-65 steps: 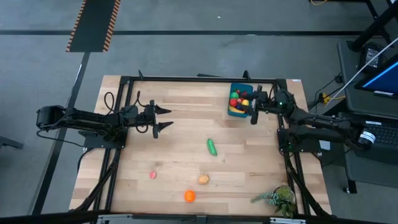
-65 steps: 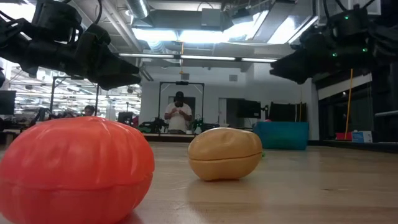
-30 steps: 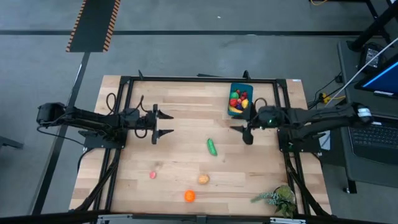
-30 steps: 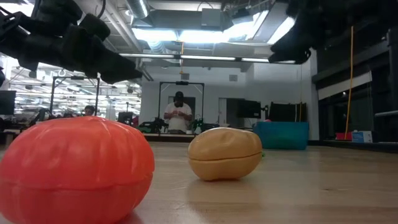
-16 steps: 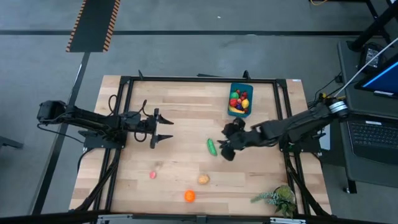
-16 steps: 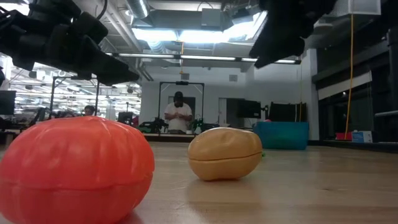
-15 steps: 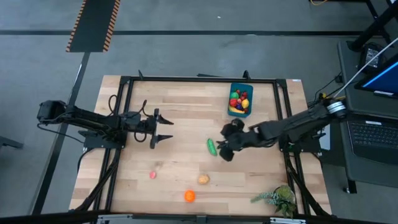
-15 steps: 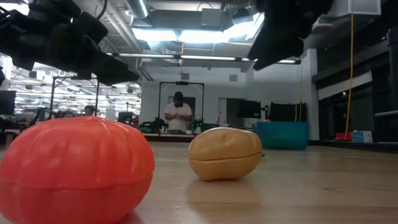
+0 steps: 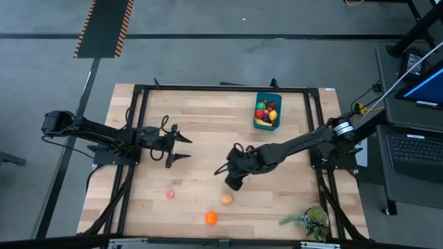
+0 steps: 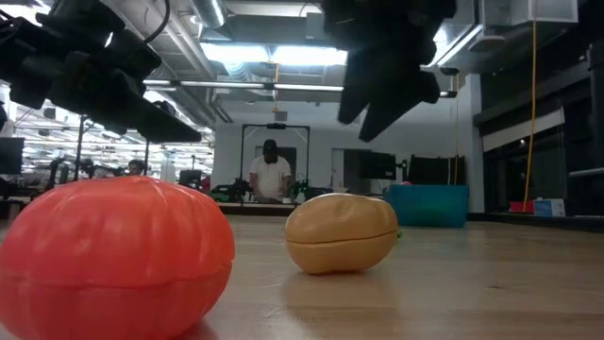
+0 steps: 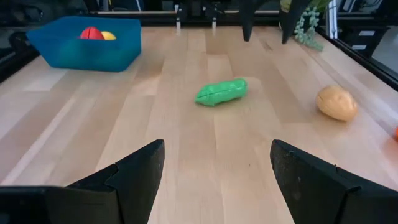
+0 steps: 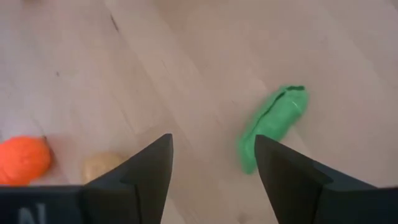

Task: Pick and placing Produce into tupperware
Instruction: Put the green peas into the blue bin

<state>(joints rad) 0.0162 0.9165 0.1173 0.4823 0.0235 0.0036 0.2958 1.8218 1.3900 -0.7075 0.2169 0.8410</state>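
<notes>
My right gripper should next move over and down until its open fingers are around the pea pod's sides [image 12: 277, 118], because they already face across the green pea pod's narrow width [image 12: 274, 126].
A green pea pod lies on the wooden table near its middle, also seen in the left wrist view [image 11: 221, 92]; in the high view my right arm hides it. My right gripper [image 9: 227, 177] hangs open above the table beside the pea pod, pointing steeply down, with nothing between its fingers [image 12: 211, 146]. Several produce pieces lie in the blue tupperware [image 9: 267, 111] at the far right. My left gripper [image 9: 181, 147] stands open over the table's left part, holding nothing [image 11: 216, 149]. On the near part of the table rest a tan piece [image 9: 226, 200], an orange piece [image 9: 211, 218] and a pink piece [image 9: 169, 195].
A leafy green sprig [image 9: 308, 221] lies at the near right corner. A black frame [image 9: 208, 88] runs round the table top. In the low view the orange piece [image 10: 113, 255] and the tan piece [image 10: 342, 231] fill the foreground. A person stands in the room beyond the table.
My right gripper has swung from beside the tupperware toward the table's middle and near edge, tipping downward and rolling, and now hangs over the pea pod. My left gripper has shifted a little toward the near edge and tipped down. No produce has moved.
</notes>
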